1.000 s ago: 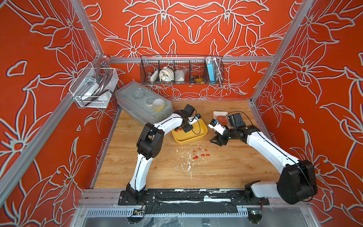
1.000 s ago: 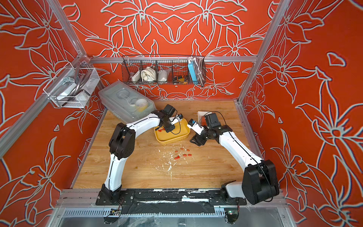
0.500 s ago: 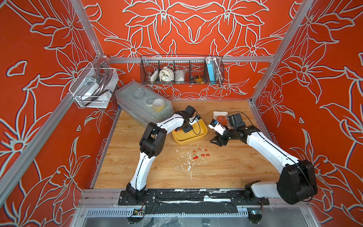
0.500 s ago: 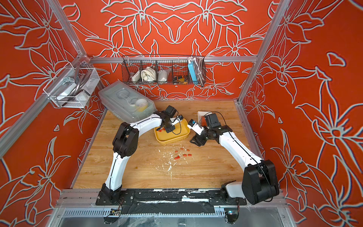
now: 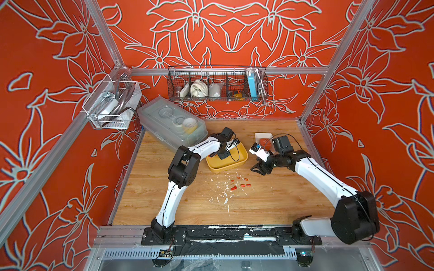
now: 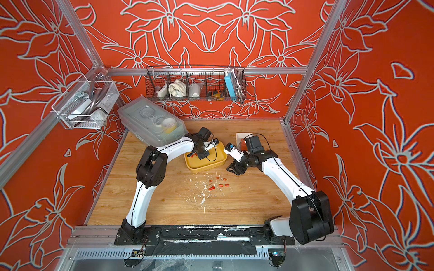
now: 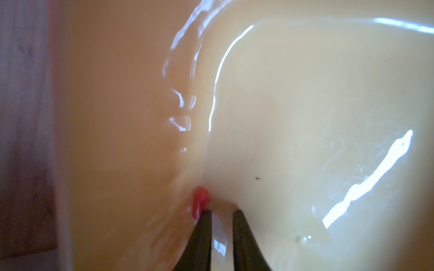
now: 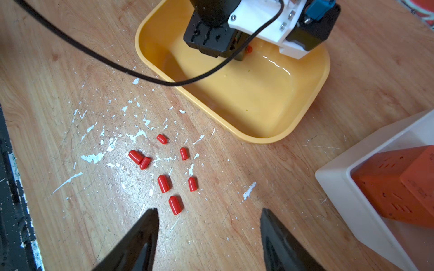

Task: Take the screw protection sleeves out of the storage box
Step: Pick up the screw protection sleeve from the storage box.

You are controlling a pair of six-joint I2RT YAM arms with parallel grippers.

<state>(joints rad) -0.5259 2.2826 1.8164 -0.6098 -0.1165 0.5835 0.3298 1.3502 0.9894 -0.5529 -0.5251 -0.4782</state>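
Observation:
The red sleeve [image 7: 199, 202] is outside the narrow fingers of my left gripper. That gripper should open wider and move toward the box's side [image 7: 174, 208] so that its fingers go on both sides of the sleeve.
The yellow storage box [image 5: 234, 164] [image 6: 207, 165] [image 8: 258, 98] sits mid-table. My left gripper [image 5: 223, 156] [image 6: 202, 156] [image 7: 222, 211] reaches down into it, tips on the floor by a corner wall. Its jaws stand a narrow gap apart with nothing between them. One red screw protection sleeve [image 7: 199, 201] [image 8: 249, 48] lies against the outer side of one fingertip. More sleeves [image 6: 192, 154] show in the box beside the arm. Several sleeves [image 5: 242, 181] [image 6: 220, 181] [image 8: 163, 183] lie on the wood in front of the box. My right gripper [image 5: 258, 170] [image 6: 236, 170] [image 8: 209, 213] hovers open and empty near them.
A white square bin [image 5: 263, 136] [image 8: 340, 178] holding an orange block [image 8: 394, 183] stands right of the box. A clear lidded box [image 5: 171, 124] leans at the back left. A wire basket [image 5: 217, 86] hangs on the back wall. The left arm's black cable [image 8: 117, 65] loops over the table.
The left gripper's jaws have drawn closer together inside the box, and that arm has shifted slightly. The right arm and the sleeves on the table have not moved.

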